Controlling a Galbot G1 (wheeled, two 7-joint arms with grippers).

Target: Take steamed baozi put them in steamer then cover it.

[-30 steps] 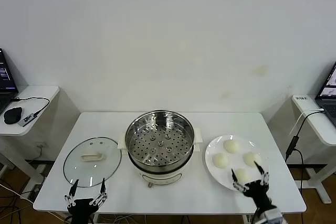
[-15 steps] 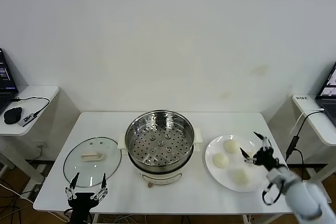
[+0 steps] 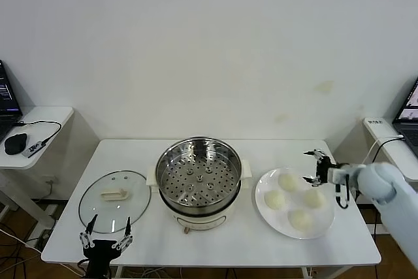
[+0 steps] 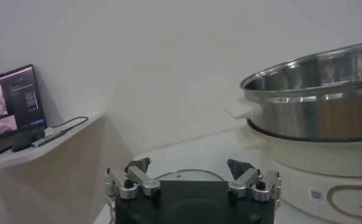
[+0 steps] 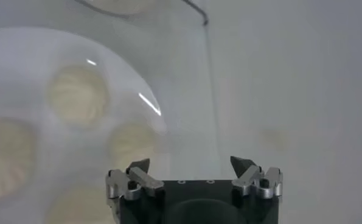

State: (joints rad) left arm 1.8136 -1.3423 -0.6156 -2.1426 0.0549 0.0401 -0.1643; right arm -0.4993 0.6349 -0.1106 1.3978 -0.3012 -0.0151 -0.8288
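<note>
I expect the far baozi (image 3: 287,181) to come cleanly off the plate alone and its neighbours to stay put when I lift it, since white gaps (image 3: 300,190) separate the baozi.
Four cream-white baozi (image 3: 288,181) lie on a white plate (image 3: 269,217) at the table's right. The steel steamer (image 3: 199,184) stands in the middle, uncovered, its perforated tray bare. The glass cover (image 3: 115,200) lies flat to its left. My right gripper (image 3: 317,166) is open and empty, hovering over the plate's far right edge, just beyond the buns. The right wrist view shows the gripper (image 5: 191,165) with the baozi (image 5: 77,94) on the plate (image 5: 22,49) to its left. My left gripper (image 3: 104,234) is open and empty at the table's front edge, near the cover (image 4: 187,175).
A side table with a laptop, mouse (image 3: 16,143) and cable stands at the left. Another side table (image 3: 392,148) with a laptop and cable stands at the right, close to my right arm. The steamer's wall (image 4: 314,115) looms beside my left gripper.
My right gripper has swung back from the table's front edge over the plate to its far right edge. The left gripper has hardly moved.
</note>
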